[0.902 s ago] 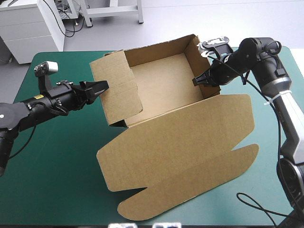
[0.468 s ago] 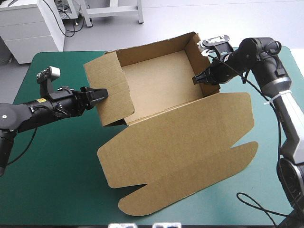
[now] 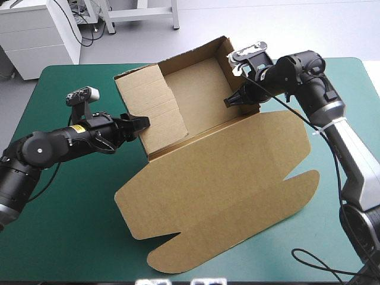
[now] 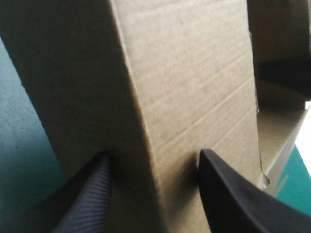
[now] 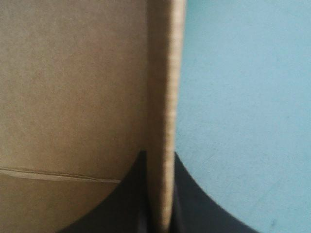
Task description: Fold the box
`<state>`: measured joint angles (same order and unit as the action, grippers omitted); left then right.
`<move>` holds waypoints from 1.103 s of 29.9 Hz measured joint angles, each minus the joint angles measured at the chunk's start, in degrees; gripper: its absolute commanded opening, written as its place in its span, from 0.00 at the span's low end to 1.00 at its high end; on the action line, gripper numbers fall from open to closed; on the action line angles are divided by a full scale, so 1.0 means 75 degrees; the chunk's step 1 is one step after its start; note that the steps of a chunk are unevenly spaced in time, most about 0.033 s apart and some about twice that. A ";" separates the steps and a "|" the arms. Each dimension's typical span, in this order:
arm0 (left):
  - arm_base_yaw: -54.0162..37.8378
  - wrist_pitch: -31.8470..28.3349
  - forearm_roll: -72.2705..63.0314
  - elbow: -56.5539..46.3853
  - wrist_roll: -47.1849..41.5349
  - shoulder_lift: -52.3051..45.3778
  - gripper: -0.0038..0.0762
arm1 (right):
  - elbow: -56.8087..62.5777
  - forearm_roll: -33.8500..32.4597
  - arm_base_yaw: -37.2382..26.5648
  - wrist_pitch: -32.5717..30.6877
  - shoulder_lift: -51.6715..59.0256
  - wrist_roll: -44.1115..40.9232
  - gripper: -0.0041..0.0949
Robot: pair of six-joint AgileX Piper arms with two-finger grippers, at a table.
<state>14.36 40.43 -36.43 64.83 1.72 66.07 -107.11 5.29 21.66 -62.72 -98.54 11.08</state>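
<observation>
I expect the flap will fold down inside and stay tucked when I push it, because it slopes from a crease atop the box's side.
The brown box stands as an open tray on the teal-green cover. Its lid lies flat toward the table's front edge. My left gripper is at the box's left wall. In the left wrist view its fingers stand apart, open, with that folded wall between them. My right gripper is shut on the top edge of the right wall. The right wrist view shows the board's edge pinched in the gripper.
The teal-green cover shows on both sides of the box. The lid's rounded flaps reach close to the table's front edge. The box's far wall stands near the table's far edge.
My right gripper has drawn the right wall leftward, so the tray has shifted and turned. My left gripper has moved right, following the left wall, which now stands nearer the tray's middle.
</observation>
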 measured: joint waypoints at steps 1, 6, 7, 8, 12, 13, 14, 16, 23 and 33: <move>0.0092 -0.0045 0.0273 0.0000 -0.0230 0.0055 0.53 | 0.0000 -0.0103 0.0040 0.0040 0.0000 -0.0040 0.03; 0.0249 -0.0056 0.1225 0.0000 -0.1189 0.0334 0.52 | 0.0000 -0.0275 0.0106 0.0207 0.0000 -0.0175 0.03; 0.0249 -0.0054 0.1366 0.0000 -0.1376 0.0384 0.52 | 0.0000 -0.0260 0.0106 0.0228 0.0000 -0.0186 0.03; 0.0249 -0.0048 0.1458 0.0000 -0.1549 0.0422 0.52 | 0.0000 -0.0244 0.0106 0.0249 0.0000 -0.0193 0.03; 0.0249 -0.0048 0.1783 0.0000 -0.2165 0.0535 0.50 | 0.0000 -0.0238 0.0131 0.0340 0.0000 -0.0241 0.03; 0.0249 -0.0048 0.1837 0.0000 -0.2287 0.0559 0.49 | 0.0000 -0.0238 0.0131 0.0360 0.0000 -0.0269 0.03; 0.0259 -0.0048 0.1912 0.0000 -0.2406 0.0575 0.47 | 0.0000 -0.0238 0.0131 0.0380 0.0008 -0.0287 0.03; 0.0311 -0.0063 0.2097 0.0000 -0.2725 0.0620 0.44 | 0.0000 -0.0248 0.0142 0.0428 0.0056 -0.0311 0.03; 0.0680 -0.0364 0.2457 0.0000 -0.3243 0.0680 0.35 | 0.0000 -0.0318 0.0156 0.0505 0.0203 -0.0311 0.03; 0.0842 -0.0299 0.3458 0.0000 -0.3719 0.0766 0.04 | -0.0024 -0.0265 0.0168 0.0505 0.0234 -0.0352 0.03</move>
<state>20.67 38.19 -10.49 64.83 -26.17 71.81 -107.29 3.30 22.92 -58.93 -96.78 8.44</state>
